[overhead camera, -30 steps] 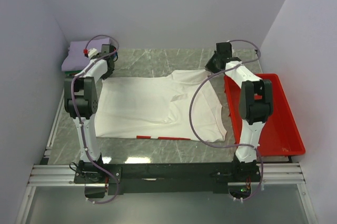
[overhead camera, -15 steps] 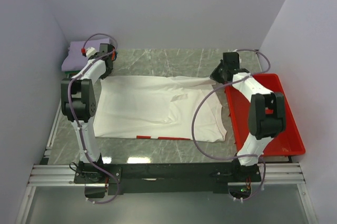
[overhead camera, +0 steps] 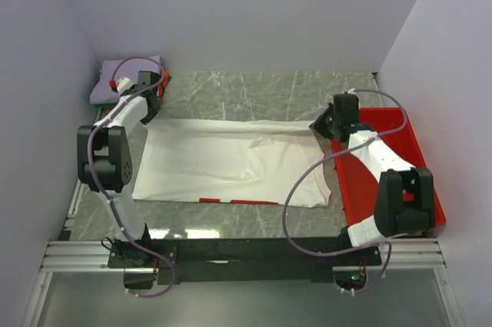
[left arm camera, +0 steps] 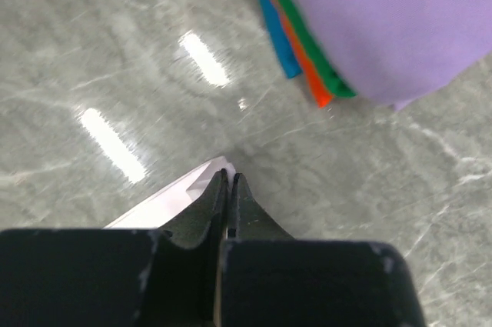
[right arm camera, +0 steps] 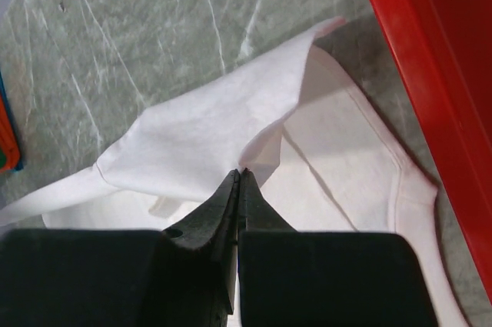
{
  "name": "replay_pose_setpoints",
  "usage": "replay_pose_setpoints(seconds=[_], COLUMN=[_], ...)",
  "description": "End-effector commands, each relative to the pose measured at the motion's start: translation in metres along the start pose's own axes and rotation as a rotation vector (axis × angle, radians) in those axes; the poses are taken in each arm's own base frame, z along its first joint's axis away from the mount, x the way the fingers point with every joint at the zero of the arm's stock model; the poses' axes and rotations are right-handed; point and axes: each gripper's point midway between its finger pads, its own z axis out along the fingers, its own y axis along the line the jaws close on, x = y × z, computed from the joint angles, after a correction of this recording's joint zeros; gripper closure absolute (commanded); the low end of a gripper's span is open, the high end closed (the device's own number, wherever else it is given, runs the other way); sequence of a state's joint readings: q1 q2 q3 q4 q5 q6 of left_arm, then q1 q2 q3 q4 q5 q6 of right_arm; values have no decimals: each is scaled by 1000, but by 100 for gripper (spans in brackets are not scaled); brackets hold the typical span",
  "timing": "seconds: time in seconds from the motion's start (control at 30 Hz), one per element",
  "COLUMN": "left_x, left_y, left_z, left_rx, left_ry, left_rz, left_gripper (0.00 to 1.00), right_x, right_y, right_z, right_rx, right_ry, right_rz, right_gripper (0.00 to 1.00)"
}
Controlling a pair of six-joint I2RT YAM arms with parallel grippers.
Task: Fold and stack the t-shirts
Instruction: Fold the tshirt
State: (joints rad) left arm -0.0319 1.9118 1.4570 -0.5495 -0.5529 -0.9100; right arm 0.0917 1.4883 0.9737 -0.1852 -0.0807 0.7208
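Note:
My right gripper should keep moving toward the t-shirt's near edge (overhead camera: 296,203) and let go once the fold is flat, as the white t-shirt's far edge (overhead camera: 231,125) is straight between both grippers.
A white t-shirt (overhead camera: 231,161) lies across the table, its far edge lifted and stretched between both grippers, and a red print strip (overhead camera: 231,201) shows at its near edge. My left gripper (overhead camera: 148,114) (left arm camera: 227,177) is shut on the shirt's far-left corner (left arm camera: 181,192). My right gripper (overhead camera: 320,128) (right arm camera: 241,173) is shut on a raised fold of the white cloth (right arm camera: 223,123) at the far right. A stack of folded t-shirts (overhead camera: 123,81) sits at the far left corner, lavender (left arm camera: 384,19) on top with green, orange (left arm camera: 307,65) and blue edges below.
A red plastic tray (overhead camera: 419,188) (right arm camera: 430,58) stands along the right side, and the right arm reaches over its far end. Walls close in on the left, back and right. Bare marble table (overhead camera: 254,92) lies beyond the shirt.
Both grippers have come toward the near side with the shirt's far edge, which now runs straight and closer in. The right arm has swung outward over the tray.

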Motion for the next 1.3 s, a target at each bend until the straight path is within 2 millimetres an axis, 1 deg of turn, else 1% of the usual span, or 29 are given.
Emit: replay_pose_setpoints(seconds=[0.0, 0.07, 0.1, 0.13, 0.17, 0.2, 0.23, 0.27, 0.43, 0.47, 0.53, 0.7, 1.03, 1.07, 1.2, 1.27], left_x=[-12, -4, -2, 3, 5, 6, 9, 10, 13, 13, 13, 15, 35, 36, 41, 39], left_y=[8, 14, 17, 23, 24, 26, 30, 32, 44, 46, 47, 53, 63, 64, 69, 69], left_z=[-15, -15, -15, -15, -15, -16, -18, -18, -27, -28, -32, -37, -39, -40, -39, -41], left_rx=[22, 18, 16, 9, 12, 15, 14, 16, 18, 21, 26, 30, 48, 49, 44, 51], left_ry=[-29, -10, -5, 2, 9, 8, 13, 17, 20, 20, 21, 26, 68, 71, 71, 64], left_rz=[-76, -82, -85, -88, -93, -103, -104, -115, -140, -149, -156, -179, -210, -216, -233, -245], left_gripper=[99, 99, 99, 99, 99, 99, 99, 99, 99, 99, 99, 99, 99, 99, 99, 99], right_x=[-6, -4, 2, 3, 6, 12, 15, 21, 33, 39, 44, 60, 86, 92, 101, 104], right_y=[6, 5, 0, 2, 1, -4, -3, -9, -23, -27, -29, -39, -53, -56, -59, -63], right_z=[-19, -28, -29, -35, -38, -39, -44, -45, -58, -59, -62, -67, -74, -73, -76, -76], right_rx=[-59, -71, -64, -81, -87, -81, -91, -85, -60, -55, -67, -66, -77, -76, -86, -80], right_ry=[-53, -60, -50, -54, -51, -41, -39, -26, -20, -8, -3, 29, 72, 87, 106, 112], right_rz=[20, 25, 26, 27, 27, 27, 26, 27, 7, 8, 4, 4, 13, 15, 19, 21], right_gripper=[100, 100, 100, 100, 100, 100, 100, 100, 100, 100, 100, 100, 100, 100, 100, 100])
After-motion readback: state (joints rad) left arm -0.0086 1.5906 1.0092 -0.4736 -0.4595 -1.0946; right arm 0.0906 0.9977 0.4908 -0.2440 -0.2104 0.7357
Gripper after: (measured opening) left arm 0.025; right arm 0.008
